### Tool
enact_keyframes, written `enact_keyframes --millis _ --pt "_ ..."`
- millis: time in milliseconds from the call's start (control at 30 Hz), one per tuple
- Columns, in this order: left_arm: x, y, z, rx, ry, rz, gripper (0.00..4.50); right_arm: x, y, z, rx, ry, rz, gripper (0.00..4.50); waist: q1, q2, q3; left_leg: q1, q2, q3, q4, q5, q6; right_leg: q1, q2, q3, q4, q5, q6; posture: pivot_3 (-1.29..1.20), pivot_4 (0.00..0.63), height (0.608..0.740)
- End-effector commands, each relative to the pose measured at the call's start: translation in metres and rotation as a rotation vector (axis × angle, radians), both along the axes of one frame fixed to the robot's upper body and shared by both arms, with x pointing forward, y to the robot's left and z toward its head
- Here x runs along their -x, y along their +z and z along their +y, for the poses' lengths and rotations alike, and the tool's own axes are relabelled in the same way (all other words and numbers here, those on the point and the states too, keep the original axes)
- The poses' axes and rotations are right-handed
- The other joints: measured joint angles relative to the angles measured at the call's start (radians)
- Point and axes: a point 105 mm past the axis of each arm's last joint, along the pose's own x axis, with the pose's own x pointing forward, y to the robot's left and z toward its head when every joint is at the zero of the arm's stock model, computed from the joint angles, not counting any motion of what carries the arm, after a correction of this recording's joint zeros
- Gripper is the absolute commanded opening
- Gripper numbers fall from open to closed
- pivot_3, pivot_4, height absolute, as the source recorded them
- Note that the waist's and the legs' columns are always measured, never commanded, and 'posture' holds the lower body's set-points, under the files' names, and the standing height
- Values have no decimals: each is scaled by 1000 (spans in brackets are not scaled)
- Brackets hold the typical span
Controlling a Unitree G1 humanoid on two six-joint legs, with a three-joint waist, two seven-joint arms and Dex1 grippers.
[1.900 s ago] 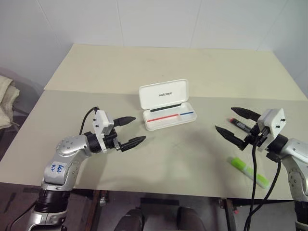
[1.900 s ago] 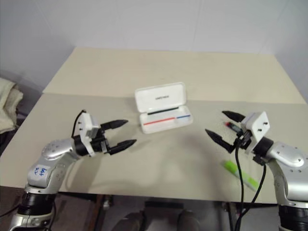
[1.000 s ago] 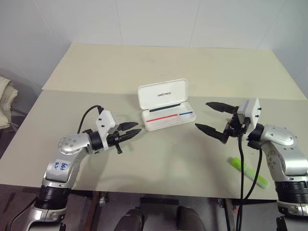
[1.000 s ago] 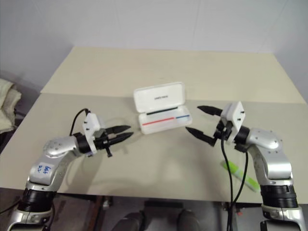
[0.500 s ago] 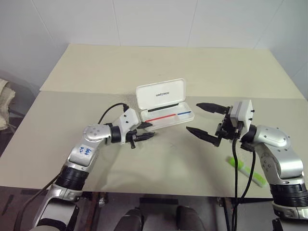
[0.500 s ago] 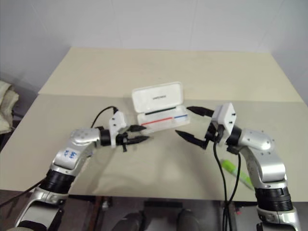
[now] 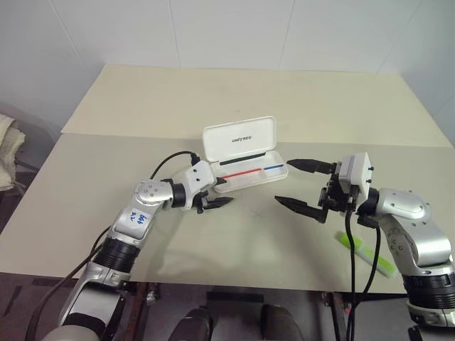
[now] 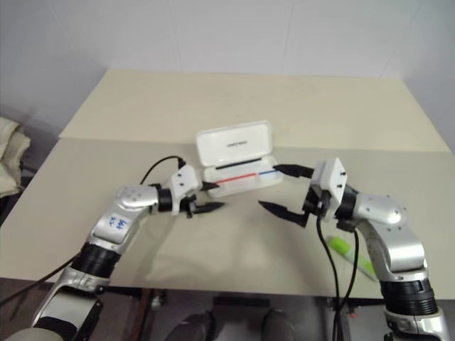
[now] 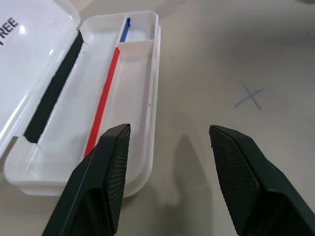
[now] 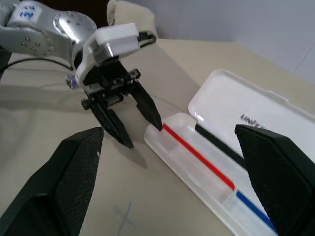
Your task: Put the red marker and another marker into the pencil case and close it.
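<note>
The pencil case (image 7: 249,171) sits crooked to the table's front edge, so the robot's left gripper should grab the tray's near corner (image 7: 222,190) and pull the pencil case square before loading markers.
The white pencil case (image 7: 250,177) lies open mid-table, its lid (image 7: 240,140) raised and its tray (image 9: 129,93) holding nothing, with a red-and-blue stripe along the floor. My left gripper (image 7: 219,194) is open at the case's left end, one finger (image 9: 110,177) over the tray's corner and the other over the table. The right gripper (image 7: 282,181) is wide open just off the case's right end, holding nothing. The lime-green highlighter (image 7: 366,250) lies near the front edge, just left of my right arm. The red marker is hidden.
A pencilled cross (image 9: 250,97) marks the table in front of the case. The beige table (image 7: 234,96) stretches far back behind the lid to a white wall. A cloth bundle (image 7: 7,145) sits off the table's left side.
My left gripper has moved right and forward to the case's left end, and its nearly shut fingers have opened. The right gripper drifted left toward the case and stayed wide open.
</note>
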Motion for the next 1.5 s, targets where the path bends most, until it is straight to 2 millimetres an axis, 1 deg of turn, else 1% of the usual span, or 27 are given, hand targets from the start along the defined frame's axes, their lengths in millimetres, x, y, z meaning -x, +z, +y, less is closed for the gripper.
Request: enact_keyframes --millis 33,200,333,367,400,600,800,933,967,1067,1167,1233,1300,1400,1500 --pt "-5 8 -4 -7 -5 -24 2754 -1 17 -5 -3 1 -65 4500 -1 0 0 0 0 0 0 0 0 0 0 0 0 0 0 0 150 740" --pt "-13 1 -2 -16 20 42 2754 -1 21 -3 -4 5 -82 4500 1 0 0 0 0 0 1 0 0 0 0 0 1 0 0 0 150 740" --pt "-18 -6 -3 -36 30 94 2754 4 21 -2 8 38 -56 4500 1 -1 0 0 0 0 1 0 0 0 0 0 2 0 0 0 150 740" --pt "-20 -5 -3 -40 27 91 2337 6 20 -2 16 53 -43 4500 0 -1 0 0 0 0 1 0 0 0 0 0 2 0 0 0 150 740" --pt "-21 -5 -5 -39 24 94 2106 8 19 -3 27 66 -30 4500 -1 -1 0 0 0 0 1 0 0 0 0 0 2 0 0 0 150 740" --pt "-22 -6 -10 -53 -6 102 34 12 19 -7 72 89 -10 4500 -2 -1 0 0 0 0 2 0 0 0 0 -1 2 0 0 0 150 740" --pt "-15 -13 -15 -62 -41 131 34 10 24 -11 87 80 -27 4500 0 -1 0 0 0 1 3 0 0 0 0 -1 2 0 0 0 150 740" --pt "-11 -11 -20 -53 -68 131 34 10 23 -12 91 80 -24 4500 1 -1 0 0 0 0 3 0 0 0 0 -1 2 0 0 0 150 740" --pt "-8 -7 -24 -43 -93 125 34 10 23 -12 91 79 -23 4500 2 -1 0 0 0 0 3 0 0 0 0 -1 2 0 0 0 150 740" --pt "13 7 -34 -43 -231 104 34 11 22 -14 94 78 -15 4500 1 -1 0 0 0 0 3 -1 1 0 0 -1 2 0 0 0 150 740" --pt "32 13 -37 -55 -324 121 34 12 21 -16 98 79 -4 4500 1 -1 0 -1 0 0 3 -2 2 0 -1 -1 3 0 0 0 150 740" --pt "44 12 -36 -85 -369 146 34 12 21 -18 101 77 1 4500 0 -1 0 -1 0 0 3 -3 2 -1 -1 -1 3 0 0 0 150 740" --pt "52 10 -34 -111 -393 158 34 12 21 -19 102 76 6 4500 -1 -1 0 -1 0 1 3 -3 2 -1 0 -1 2 0 0 0 150 740" --pt "57 7 -32 -129 -396 161 34 13 20 -20 104 75 13 4500 0 -1 0 -1 0 1 4 -3 2 0 0 -1 2 0 0 0 150 740" --pt "57 -1 -27 -151 -368 167 34 16 18 -22 102 69 20 4500 4 -1 0 -1 0 1 7 -3 2 0 0 -1 2 0 0 0 150 740"
